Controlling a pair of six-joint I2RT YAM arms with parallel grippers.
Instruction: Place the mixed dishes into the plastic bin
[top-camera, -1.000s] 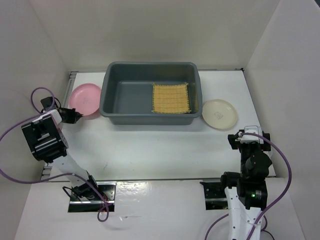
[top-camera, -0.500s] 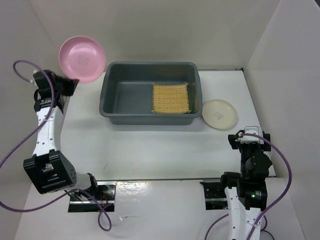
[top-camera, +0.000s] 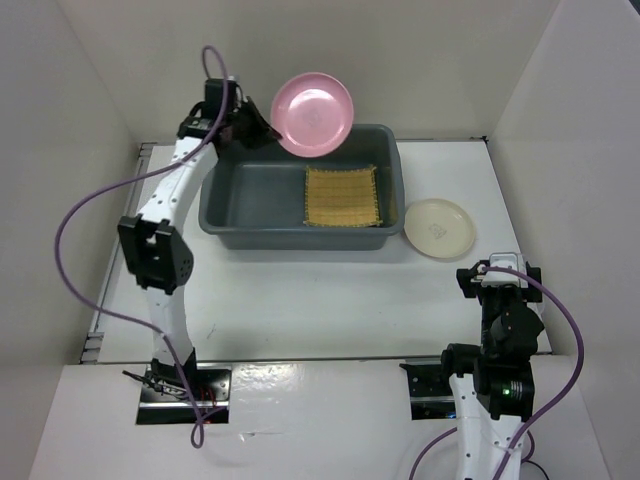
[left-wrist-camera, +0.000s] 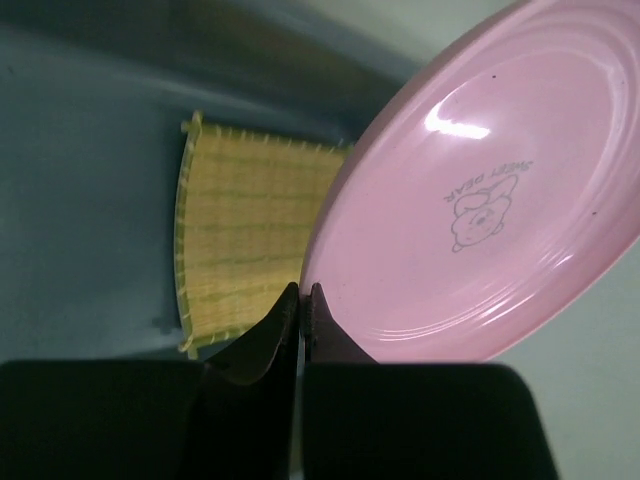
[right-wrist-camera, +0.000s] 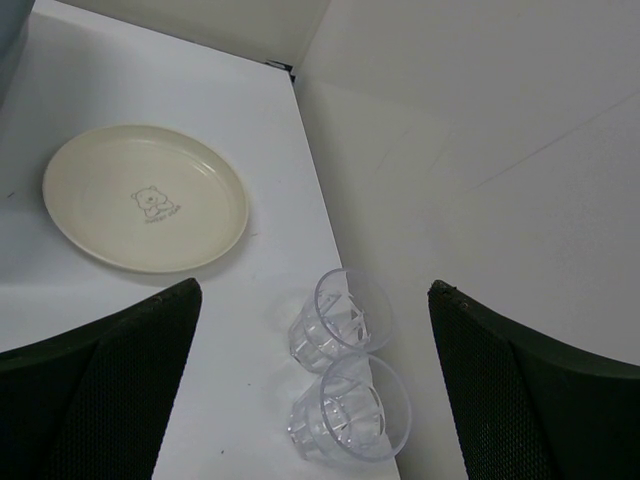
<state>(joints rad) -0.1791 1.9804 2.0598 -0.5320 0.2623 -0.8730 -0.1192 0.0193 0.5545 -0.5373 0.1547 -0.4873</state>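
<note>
The pink plate (top-camera: 313, 114) faces up and the bamboo mat (top-camera: 342, 196) lies clear, so my left gripper goes on lowering the plate until it rests on the mat.
My left gripper (top-camera: 262, 127) is shut on the rim of the pink plate (top-camera: 313, 112) and holds it tilted in the air over the back edge of the plastic bin (top-camera: 222, 190). In the left wrist view the closed fingertips (left-wrist-camera: 302, 291) pinch the pink plate's (left-wrist-camera: 480, 200) edge. The bamboo mat (left-wrist-camera: 245, 235) lies below it on the bin's floor (left-wrist-camera: 90, 200). That mat (top-camera: 342, 196) fills the bin's right half. The cream plate (top-camera: 439, 228) rests on the table right of the bin. My right gripper (top-camera: 497, 270) hangs open near it, holding nothing.
In the right wrist view two clear plastic cups (right-wrist-camera: 340, 320) (right-wrist-camera: 350, 405) stand together by the right wall, between my open right gripper's (right-wrist-camera: 315, 285) fingers and below them. The cream plate (right-wrist-camera: 145, 197) lies to their upper left. White walls enclose the table.
My left arm has lifted the pink plate off the table at the bin's left and swung it up and right, to above the bin's back rim. The right arm has not moved.
</note>
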